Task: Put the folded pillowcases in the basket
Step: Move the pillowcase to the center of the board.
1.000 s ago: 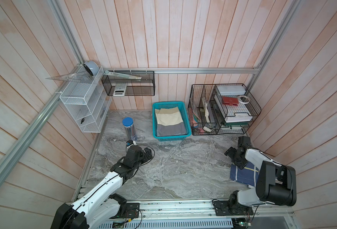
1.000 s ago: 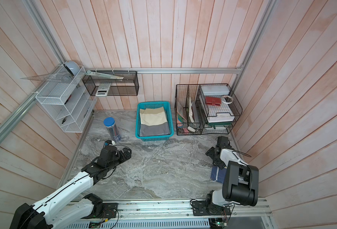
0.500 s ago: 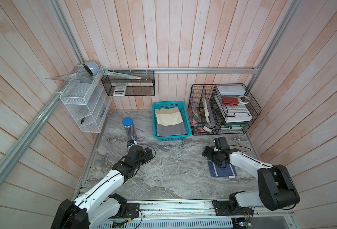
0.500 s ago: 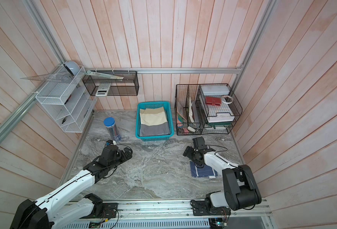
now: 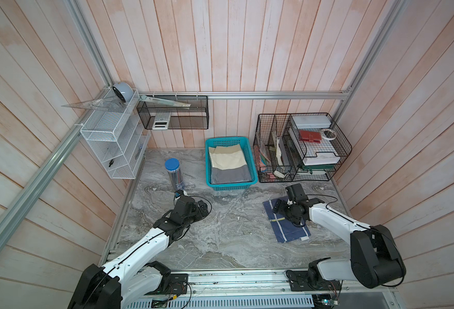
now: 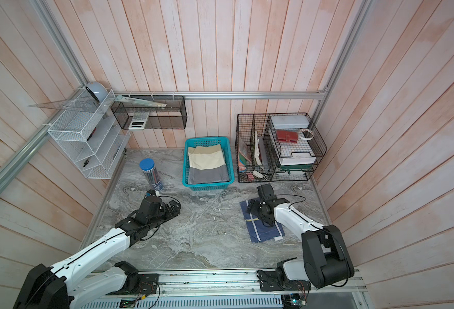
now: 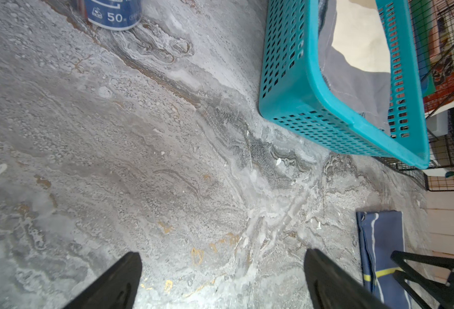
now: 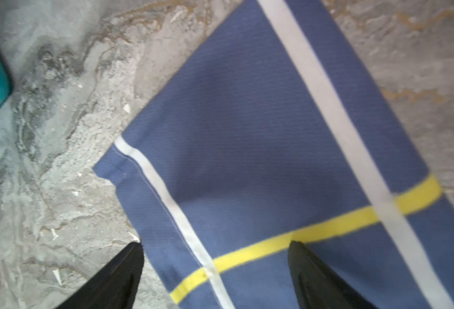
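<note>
The folded pillowcase (image 5: 287,232) is far away from my left gripper. Next, my right gripper slides it in front of the basket (image 5: 246,217) before both grippers lift its edges.
The folded pillowcase (image 5: 290,227) (image 6: 264,230) is navy with white and yellow stripes and lies flat on the marble table, right of centre. My right gripper (image 5: 279,208) (image 8: 215,244) hovers open over its far corner. One fingertip is beside the cloth's edge, the other over the yellow stripe, and nothing is gripped. The teal basket (image 5: 250,163) (image 6: 184,163) (image 7: 300,107) stands at the back and holds folded cream and grey cloth. My left gripper (image 5: 205,208) (image 7: 222,256) is open over bare table in front of the basket. The left wrist view also shows the pillowcase (image 7: 381,240).
A blue-capped tube of pencils (image 5: 174,174) stands left of the basket. A black wire organizer (image 5: 300,149) full of papers is right of it. On the left wall hangs a white mesh shelf (image 5: 113,141), and on the back wall a black wire rack (image 5: 172,115).
My right arm has swung left from the right wall, and the pillowcase now lies further left, toward the table's middle. The left arm has hardly moved.
</note>
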Tool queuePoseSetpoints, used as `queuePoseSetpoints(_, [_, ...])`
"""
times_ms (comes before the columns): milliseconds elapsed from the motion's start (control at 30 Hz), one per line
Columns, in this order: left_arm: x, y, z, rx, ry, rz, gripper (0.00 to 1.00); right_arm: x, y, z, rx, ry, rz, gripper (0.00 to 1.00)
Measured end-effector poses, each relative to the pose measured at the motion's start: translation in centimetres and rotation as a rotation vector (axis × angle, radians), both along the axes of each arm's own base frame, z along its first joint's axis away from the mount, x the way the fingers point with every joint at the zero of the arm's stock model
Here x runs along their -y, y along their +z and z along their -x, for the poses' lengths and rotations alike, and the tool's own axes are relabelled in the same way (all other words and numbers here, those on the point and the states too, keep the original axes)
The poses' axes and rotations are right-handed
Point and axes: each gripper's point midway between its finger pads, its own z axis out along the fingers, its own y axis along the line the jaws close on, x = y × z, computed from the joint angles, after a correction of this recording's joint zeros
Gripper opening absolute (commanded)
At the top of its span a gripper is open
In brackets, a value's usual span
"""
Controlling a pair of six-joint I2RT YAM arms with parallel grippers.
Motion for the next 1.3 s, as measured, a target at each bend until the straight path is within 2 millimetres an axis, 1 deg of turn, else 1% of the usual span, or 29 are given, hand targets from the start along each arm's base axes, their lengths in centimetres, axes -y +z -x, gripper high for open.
queuePoseSetpoints(100, [0.4, -0.3, -0.1, -0.006, -0.001, 0.009, 1.0, -0.3, -0.6, 0.7, -0.015, 0.031, -0.004, 0.91])
queuePoseSetpoints(167, [0.9, -0.6, -0.1, -0.013, -0.008, 0.013, 1.0, -0.8, -1.2, 1.4, -0.021, 0.054, -0.003, 0.91])
queuePoseSetpoints(200, [1.1, -0.7, -0.1, -0.017, -0.012, 0.013, 1.0, -1.2, -1.1, 1.4, -0.013, 0.064, -0.007, 0.91])
queuePoseSetpoints(300, [1.7, -1.4, 0.0, -0.037, -0.027, 0.008, 1.0, -3.3, -1.0, 1.6, 0.011, 0.111, -0.028, 0.91])
queuePoseSetpoints(400, [2.4, -1.7, 0.1, -0.045, -0.039, 0.01, 1.0, -6.0, -0.9, 1.6, 0.038, 0.153, -0.063, 0.91])
queuePoseSetpoints(567, [3.1, -1.8, 0.2, -0.044, -0.048, 0.024, 1.0, -11.4, -0.4, 2.2, 0.038, 0.248, -0.131, 0.91])
queuePoseSetpoints(667, [3.4, -2.0, 0.2, -0.05, -0.054, 0.024, 1.0, -13.5, -0.1, 3.0, 0.022, 0.293, -0.163, 0.91])
queuePoseSetpoints(733, [3.7, -2.3, 0.4, -0.057, -0.06, 0.021, 1.0, -14.1, 0.4, 3.1, 0.023, 0.312, -0.175, 0.91])
queuePoseSetpoints(800, [4.1, -2.6, 0.5, -0.067, -0.074, 0.014, 1.0, -13.8, 0.9, 2.8, 0.03, 0.319, -0.16, 0.91])
queuePoseSetpoints(900, [5.3, -2.8, 0.8, -0.077, -0.107, 0.003, 1.0, -12.0, 1.8, 1.7, 0.059, 0.295, -0.109, 0.91])
queuePoseSetpoints(1000, [6.7, -2.8, 0.9, -0.08, -0.143, -0.004, 1.0, -8.1, 2.1, 0.2, 0.076, 0.215, -0.052, 0.92])
queuePoseSetpoints(1067, [7.7, -2.7, 0.9, -0.079, -0.164, -0.004, 1.0, -5.5, 1.6, -0.4, 0.068, 0.168, -0.023, 0.92])
queuePoseSetpoints(1100, [8.1, -2.6, 0.8, -0.077, -0.172, -0.003, 1.0, -4.6, 1.2, -0.3, 0.056, 0.157, -0.008, 0.91])
queuePoseSetpoints(1167, [8.7, -2.6, 0.8, -0.076, -0.186, -0.003, 0.98, -3.8, 0.2, 0.5, 0.026, 0.164, 0.007, 0.91])
queuePoseSetpoints(1300, [9.7, -3.2, 0.8, -0.088, -0.203, -0.009, 0.95, -4.3, -1.2, 2.1, -0.023, 0.2, -0.007, 0.88])
